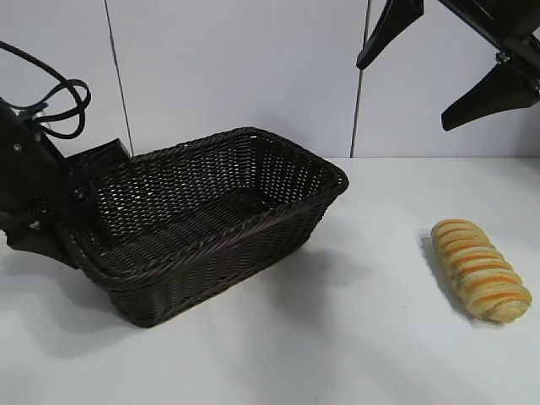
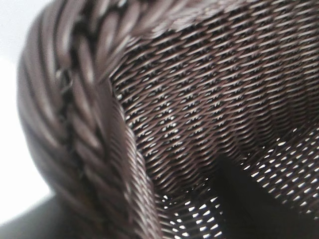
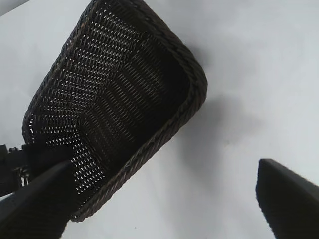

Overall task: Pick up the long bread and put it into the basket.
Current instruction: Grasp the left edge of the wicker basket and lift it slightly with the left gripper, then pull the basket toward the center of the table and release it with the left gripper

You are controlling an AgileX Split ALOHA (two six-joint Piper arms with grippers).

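Note:
The basket sits crooked, its far end (image 1: 331,181) angled toward the wall. I should swing the basket's held rim (image 1: 94,266) outward with my left gripper to straighten it before releasing.
The long bread (image 1: 481,270), golden-tan with orange stripes, lies on the white table at the right, well away from the basket. The dark brown wicker basket (image 1: 329,173) stands left of centre, its left end turned toward the front. My left gripper (image 1: 84,186) is at that left end, open, its fingers astride the braided rim (image 2: 89,74). One dark finger (image 2: 259,199) shows inside the basket wall. My right gripper (image 1: 403,97) hangs high at the upper right, above and behind the bread, open and holding nothing. The right wrist view looks down on the basket (image 3: 194,84) between its spread fingers (image 3: 289,199).
A white panelled wall (image 1: 236,76) rises close behind the table. Bare white tabletop (image 1: 371,337) lies between the basket and the bread and along the front. The left arm's cables (image 1: 59,105) loop above the basket's left end.

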